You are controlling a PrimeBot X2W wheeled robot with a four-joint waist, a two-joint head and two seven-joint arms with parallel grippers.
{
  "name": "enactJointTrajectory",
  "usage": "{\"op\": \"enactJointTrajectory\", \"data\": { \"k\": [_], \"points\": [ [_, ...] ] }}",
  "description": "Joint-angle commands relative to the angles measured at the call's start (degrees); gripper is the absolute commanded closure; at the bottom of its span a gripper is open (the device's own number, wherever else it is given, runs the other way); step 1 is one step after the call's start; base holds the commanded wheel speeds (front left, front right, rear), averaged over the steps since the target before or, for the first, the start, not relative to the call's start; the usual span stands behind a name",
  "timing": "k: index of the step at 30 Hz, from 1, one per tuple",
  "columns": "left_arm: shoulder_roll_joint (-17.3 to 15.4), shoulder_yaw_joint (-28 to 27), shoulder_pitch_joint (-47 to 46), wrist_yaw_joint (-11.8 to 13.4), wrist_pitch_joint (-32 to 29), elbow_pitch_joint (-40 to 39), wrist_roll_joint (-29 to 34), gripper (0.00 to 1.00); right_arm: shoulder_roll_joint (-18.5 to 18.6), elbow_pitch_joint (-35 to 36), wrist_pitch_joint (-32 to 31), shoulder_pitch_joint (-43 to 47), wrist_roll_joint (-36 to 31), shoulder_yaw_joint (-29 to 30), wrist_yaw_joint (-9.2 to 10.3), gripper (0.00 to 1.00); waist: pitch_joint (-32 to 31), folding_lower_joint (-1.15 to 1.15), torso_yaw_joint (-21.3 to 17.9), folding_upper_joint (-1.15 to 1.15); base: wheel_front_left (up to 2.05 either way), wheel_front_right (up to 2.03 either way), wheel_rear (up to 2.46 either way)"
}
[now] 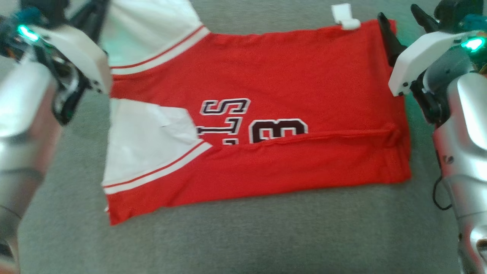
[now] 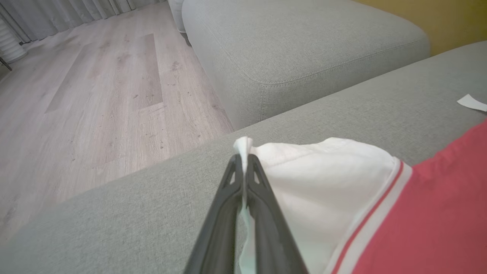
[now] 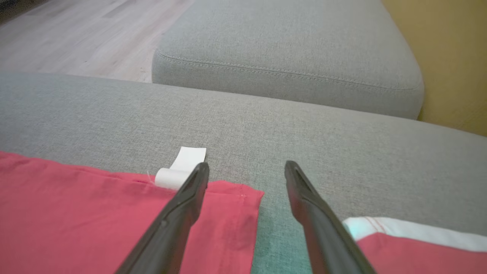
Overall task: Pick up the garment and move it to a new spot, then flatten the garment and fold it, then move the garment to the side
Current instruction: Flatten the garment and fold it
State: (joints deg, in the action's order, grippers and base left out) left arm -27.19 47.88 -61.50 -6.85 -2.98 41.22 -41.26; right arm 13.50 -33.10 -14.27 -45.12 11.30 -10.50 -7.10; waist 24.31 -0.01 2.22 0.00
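Note:
My gripper will leave white cloth sticking out from under the red hem [image 1: 399, 148] when it makes the fold, because the far white sleeve [image 1: 150, 29] goes well past the red body.
The garment [image 1: 289, 76], a red jersey with white sleeves and dark lettering, lies spread on the grey sofa seat [image 1: 243, 236], its near edge folded over. In the left wrist view my left gripper [image 2: 243, 161] is shut on the edge of the far white sleeve [image 2: 327, 179], with cloth pinched between its tips. My right gripper [image 3: 247, 167] is open over the garment's far red corner [image 3: 228, 213], one finger above the cloth and the other above the bare cushion. A small white tag [image 3: 182, 163] sticks out beside that corner.
A second grey cushion [image 2: 304, 45] lies beyond the seat. Wooden floor [image 2: 95, 95] drops off past the seat's edge on the left. A yellow sofa backrest [image 3: 449, 57] stands behind the cushions. My silver forearms [image 1: 23, 125] flank the garment on both sides.

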Motion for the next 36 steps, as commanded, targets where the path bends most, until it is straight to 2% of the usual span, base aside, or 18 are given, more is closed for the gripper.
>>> {"op": "enactJointTrajectory", "data": {
  "k": [1, 9, 21, 22, 23, 27, 36],
  "points": [
    [-2.20, -1.46, -0.85, 0.71, 0.58, -2.45, 0.30, 1.00, 0.00, 0.44, -0.96, -1.76, 0.84, -0.80, -0.39, 0.00, -1.21, 0.01, 2.53, 0.00, 0.00, 0.00, 0.00],
    [-1.82, 0.08, 2.61, 2.84, 1.36, -10.74, 1.15, 1.00, 1.67, -9.23, -5.24, -4.30, -0.37, 0.95, -0.39, 0.00, -1.34, 0.01, 5.88, 0.00, 0.00, 0.00, 0.00],
    [-3.50, 0.86, 4.26, 4.36, -0.62, -16.16, 1.05, 1.00, 1.37, -18.89, -6.58, -7.61, -4.60, 0.54, -0.39, 0.00, -1.02, 0.01, 5.96, 0.00, 0.00, 0.00, 0.00],
    [-3.72, 0.80, 4.28, 4.48, -0.68, -16.30, 1.01, 1.00, 1.08, -19.51, -6.86, -7.86, -4.38, 0.28, -0.39, 0.29, -0.99, 0.01, 5.82, 0.00, 0.00, 0.00, 0.00],
    [-3.94, 0.72, 4.30, 4.61, -0.69, -16.36, 0.98, 1.00, 0.82, -19.96, -6.92, -8.12, -4.05, -0.02, -0.39, 1.00, -1.02, 0.01, 5.64, 0.00, 0.00, 0.00, 0.00],
    [-4.84, -0.02, 4.30, 5.35, -0.24, -15.99, 0.68, 1.00, -0.02, -19.80, -5.78, -9.16, -1.10, -3.15, -0.39, 1.00, -1.18, 0.01, 4.59, 0.00, 0.00, 0.00, 0.00],
    [-6.07, -2.92, 2.00, 6.57, 3.36, -12.74, 0.15, 1.00, 0.58, -15.09, 2.55, -12.80, 7.52, -7.84, -0.39, 1.00, -0.46, 0.01, 2.48, 0.00, 0.00, 0.00, 0.00]
  ]
}}
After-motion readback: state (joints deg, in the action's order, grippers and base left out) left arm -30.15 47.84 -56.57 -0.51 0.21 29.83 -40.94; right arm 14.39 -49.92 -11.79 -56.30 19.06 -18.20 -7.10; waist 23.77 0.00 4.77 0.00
